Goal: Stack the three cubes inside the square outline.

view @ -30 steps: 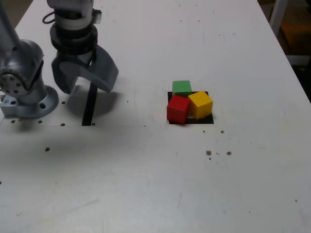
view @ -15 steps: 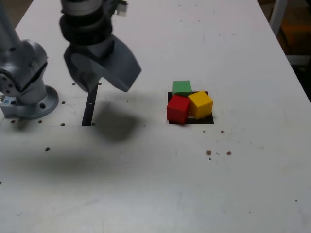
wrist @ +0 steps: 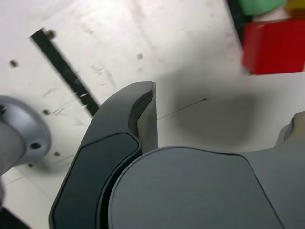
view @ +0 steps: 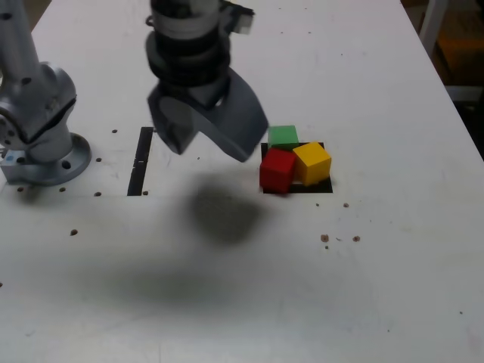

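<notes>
The yellow and green cubes (view: 311, 162) are packed close to the red cube (view: 293, 160). My gripper needs to come down next with one finger on each side of the red cube, fitting a finger between it and the yellow cube.
Three cubes sit side by side on the table, none on top of another. The red cube (view: 277, 169) is nearest, the yellow cube (view: 312, 162) is beside it on the exterior view's right, and the green cube (view: 283, 136) is behind them. They cover the square outline (view: 322, 187), and the green one overhangs its far edge. My gripper (view: 206, 144) hangs open and empty above the table, just to the exterior view's left of the cubes. The wrist view shows one finger (wrist: 143, 119), the red cube (wrist: 274, 45) and part of the green cube (wrist: 259, 5).
A straight black tape strip (view: 139, 162) lies on the white table at the exterior view's left, near the arm's base (view: 41, 147). Small dark specks (view: 325, 238) dot the table (view: 340, 302). The table's right edge runs past the cubes.
The open gripper has swung from over the black strip toward the exterior view's right, and now hangs close to the cubes. The cubes have not moved.
</notes>
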Controlling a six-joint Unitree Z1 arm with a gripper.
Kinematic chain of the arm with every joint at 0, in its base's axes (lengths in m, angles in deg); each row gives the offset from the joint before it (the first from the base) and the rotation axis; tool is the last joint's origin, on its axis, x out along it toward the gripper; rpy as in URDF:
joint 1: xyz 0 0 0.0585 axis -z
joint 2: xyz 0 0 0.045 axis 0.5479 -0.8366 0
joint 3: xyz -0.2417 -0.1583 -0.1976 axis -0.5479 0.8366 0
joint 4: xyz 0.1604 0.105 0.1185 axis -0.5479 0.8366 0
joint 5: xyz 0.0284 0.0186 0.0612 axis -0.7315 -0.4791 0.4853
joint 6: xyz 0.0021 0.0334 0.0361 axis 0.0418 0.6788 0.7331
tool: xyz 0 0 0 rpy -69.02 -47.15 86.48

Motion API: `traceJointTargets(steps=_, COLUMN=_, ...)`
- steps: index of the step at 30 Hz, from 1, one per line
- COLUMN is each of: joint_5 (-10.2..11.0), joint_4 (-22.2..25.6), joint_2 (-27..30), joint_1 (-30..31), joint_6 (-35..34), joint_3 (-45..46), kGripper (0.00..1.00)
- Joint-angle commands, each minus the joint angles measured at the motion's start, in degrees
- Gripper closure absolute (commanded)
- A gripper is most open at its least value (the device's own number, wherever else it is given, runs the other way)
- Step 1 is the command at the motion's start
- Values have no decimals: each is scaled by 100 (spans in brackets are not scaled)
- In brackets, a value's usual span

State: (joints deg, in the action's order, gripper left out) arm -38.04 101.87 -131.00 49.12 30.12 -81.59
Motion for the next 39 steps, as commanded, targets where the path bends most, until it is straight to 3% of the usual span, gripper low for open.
traceJointTargets(steps=1, joint_5=50, joint_4=-23, joint_2=-130, joint_1=14, joint_6=-4, joint_3=-95, kGripper=1)
traceJointTargets(steps=4, joint_5=114, joint_4=-76, joint_2=-375, joint_1=19, joint_6=5, joint_3=-209, kGripper=1)
traceJointTargets(steps=8, joint_5=49, joint_4=-230, joint_2=-700, joint_1=81, joint_6=74, joint_3=-251, kGripper=1)
traceJointTargets(steps=19, joint_5=166, joint_4=-498, joint_2=-932, joint_1=83, joint_6=241, joint_3=-331, kGripper=2)
traceJointTargets(steps=39, joint_5=196, joint_4=-298, joint_2=-1397, joint_1=19, joint_6=531, joint_3=-570, kGripper=9)
